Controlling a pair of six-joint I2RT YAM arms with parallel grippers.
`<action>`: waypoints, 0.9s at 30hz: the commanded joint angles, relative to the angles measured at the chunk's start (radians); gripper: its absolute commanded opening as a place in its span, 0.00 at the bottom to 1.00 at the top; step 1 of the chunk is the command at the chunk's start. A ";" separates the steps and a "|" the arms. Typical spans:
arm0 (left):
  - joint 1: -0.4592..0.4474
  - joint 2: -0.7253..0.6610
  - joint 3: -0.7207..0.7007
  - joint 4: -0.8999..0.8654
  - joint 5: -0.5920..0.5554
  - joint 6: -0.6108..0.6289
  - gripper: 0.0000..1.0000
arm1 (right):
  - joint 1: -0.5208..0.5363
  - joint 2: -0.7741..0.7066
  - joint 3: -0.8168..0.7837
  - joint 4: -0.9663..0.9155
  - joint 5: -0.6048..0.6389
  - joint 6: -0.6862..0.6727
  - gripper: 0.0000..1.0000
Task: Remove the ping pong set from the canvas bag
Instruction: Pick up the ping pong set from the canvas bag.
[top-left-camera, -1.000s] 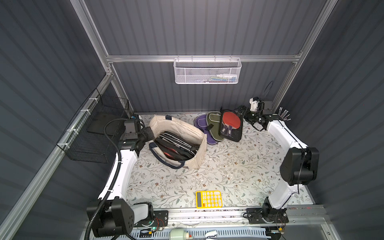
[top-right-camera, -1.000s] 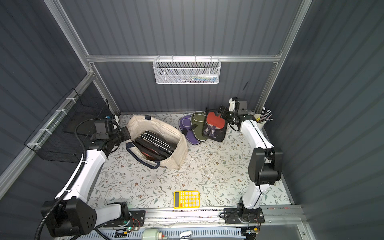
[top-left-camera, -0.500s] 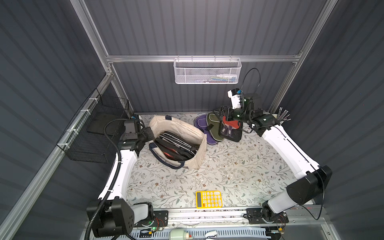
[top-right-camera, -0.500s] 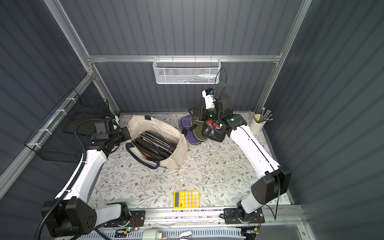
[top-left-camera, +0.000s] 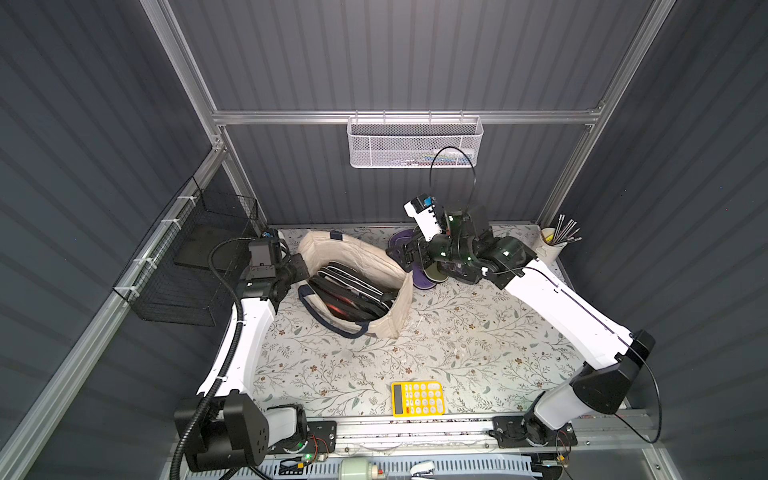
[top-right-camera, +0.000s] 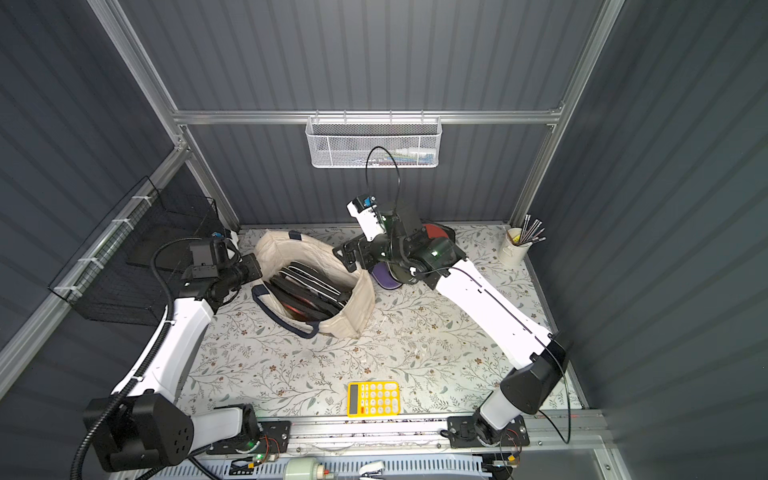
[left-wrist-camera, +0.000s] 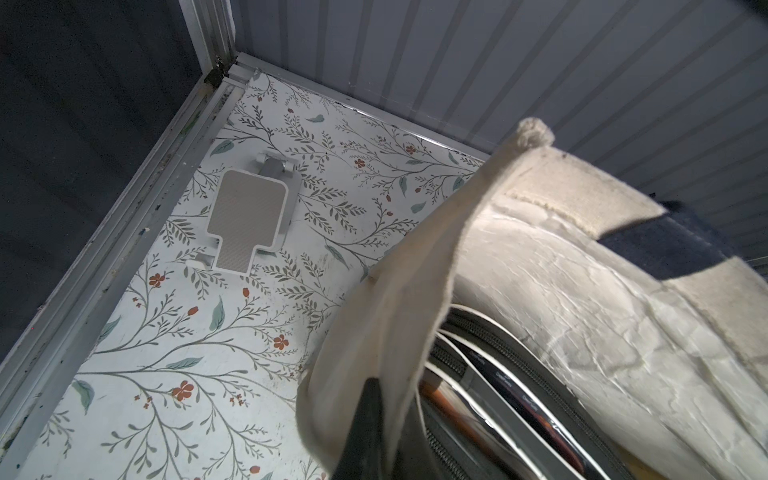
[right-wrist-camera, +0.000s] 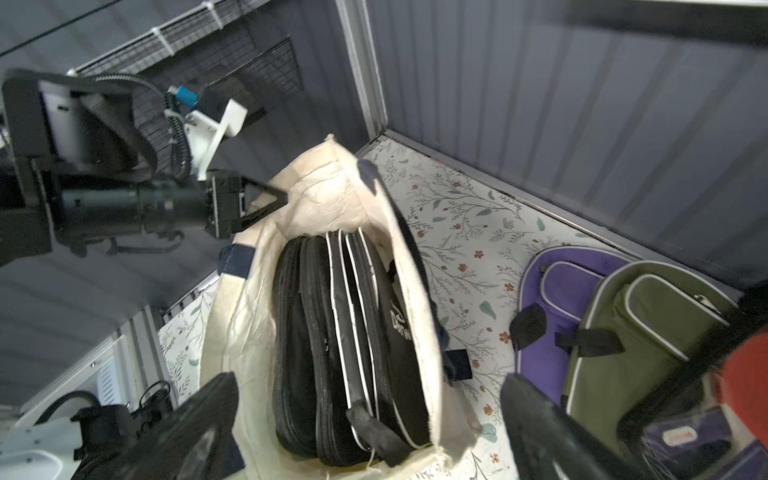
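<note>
The white-edged black cases have their thin tops (top-left-camera: 358, 280) facing up between my right gripper's spread fingers, so it should keep going down into the canvas bag (top-left-camera: 353, 259) until its fingers reach around the cases.
The cream canvas bag (top-left-camera: 332, 249) (top-right-camera: 286, 249) stands open at the back left of the table. Black zipped cases of the ping pong set (top-left-camera: 353, 291) (right-wrist-camera: 345, 332) are packed upright inside it. My left gripper (top-left-camera: 301, 266) (left-wrist-camera: 386, 399) is shut on the bag's left rim (left-wrist-camera: 415, 291). It also shows in the right wrist view, with the left gripper (right-wrist-camera: 270, 199) pinching the cloth. My right gripper (top-left-camera: 405, 253) (right-wrist-camera: 370, 399) hangs open above the bag's right rim, its fingers (right-wrist-camera: 208, 415) spread wide with nothing between them.
A purple case (right-wrist-camera: 552, 282), a green case (right-wrist-camera: 648, 316) and a red paddle (top-right-camera: 432, 230) lie right of the bag under my right arm. A yellow calculator (top-left-camera: 417, 399) lies near the front edge. A pen cup (top-left-camera: 550, 247) stands back right; a black wire basket (top-left-camera: 187, 257) hangs on the left wall.
My right arm has swung from the back right corner leftward over the loose cases to the bag's right rim, gripper still open. The left arm and the bag have not moved.
</note>
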 joint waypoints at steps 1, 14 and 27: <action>0.006 0.008 -0.003 0.006 0.006 0.027 0.00 | 0.046 0.052 0.044 -0.045 0.011 -0.044 0.99; 0.005 -0.007 -0.012 -0.002 0.004 0.041 0.00 | 0.135 0.211 0.130 -0.095 -0.038 -0.060 0.99; 0.005 -0.013 -0.016 -0.008 0.016 0.041 0.00 | 0.137 0.417 0.295 -0.126 -0.044 -0.079 0.99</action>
